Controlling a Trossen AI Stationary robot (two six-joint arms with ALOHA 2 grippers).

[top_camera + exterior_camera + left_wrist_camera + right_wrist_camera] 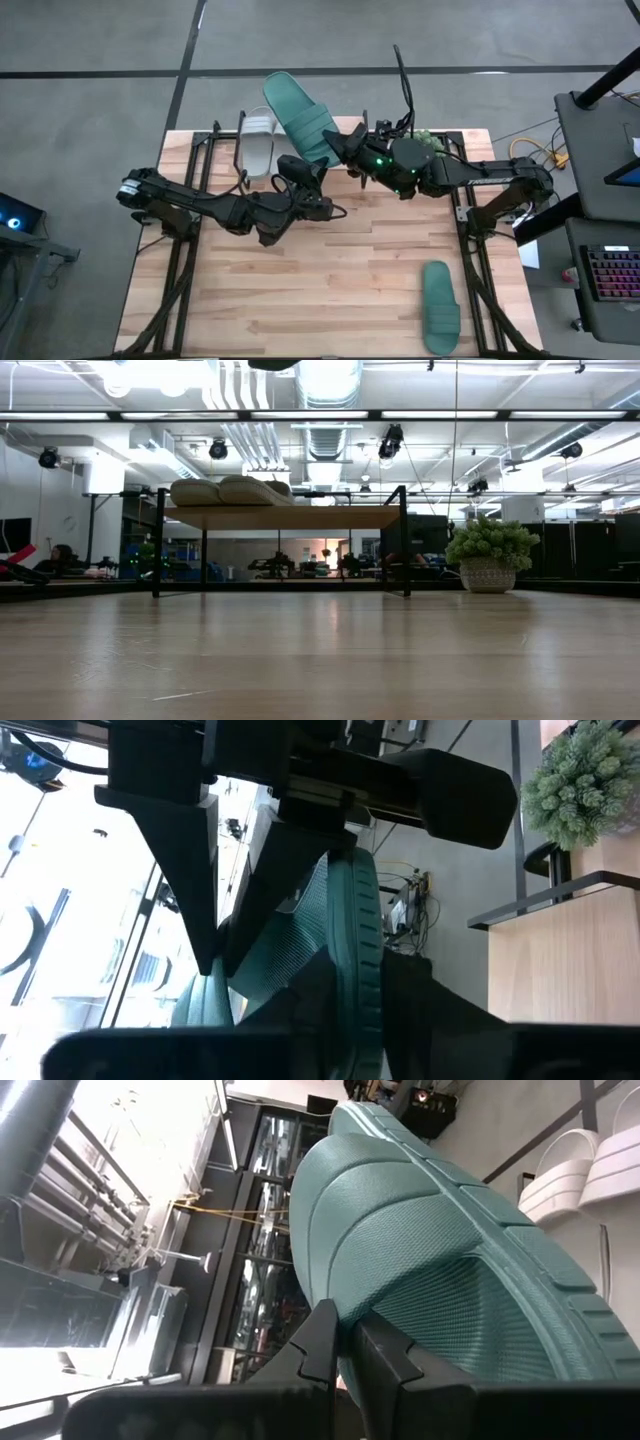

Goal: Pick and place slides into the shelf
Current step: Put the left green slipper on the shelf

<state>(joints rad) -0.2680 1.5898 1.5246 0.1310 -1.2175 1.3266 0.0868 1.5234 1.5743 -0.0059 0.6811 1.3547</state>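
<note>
Next, I let go of the strap (312,123) with my right gripper before my left gripper turns the teal slide straight beside the pale slides, because both grippers hold the teal slide slanted (295,105) over them.
A teal green slide (300,115) is held in the air above the table's far edge, between both grippers. My right gripper (345,150) is shut on its right side. My left gripper (308,168) comes up from the near-left and is shut on its near end. Two pale slides (258,140) lie side by side on the shelf's plank top (290,517). A second teal slide (440,308) lies flat on the table near its near-right corner. The low view shows neither gripper. My left gripper (355,990) pinches the teal slide's side rim (355,935) between its two fingers, which slant in from the near-left. The slide is held sole down, lifted clear of the table. My right gripper (350,1340) has the slide's edge (350,1305) between its two fingers, below the textured sole (440,1280). The fingers come level from the table's right, and the slide is tilted and clear of the table.
A potted plant (430,145) stands at the far edge just right of the shelf, under my right arm. The black frame rails run along both table sides. The broad wooden middle of the table (330,270) lies near of both arms.
</note>
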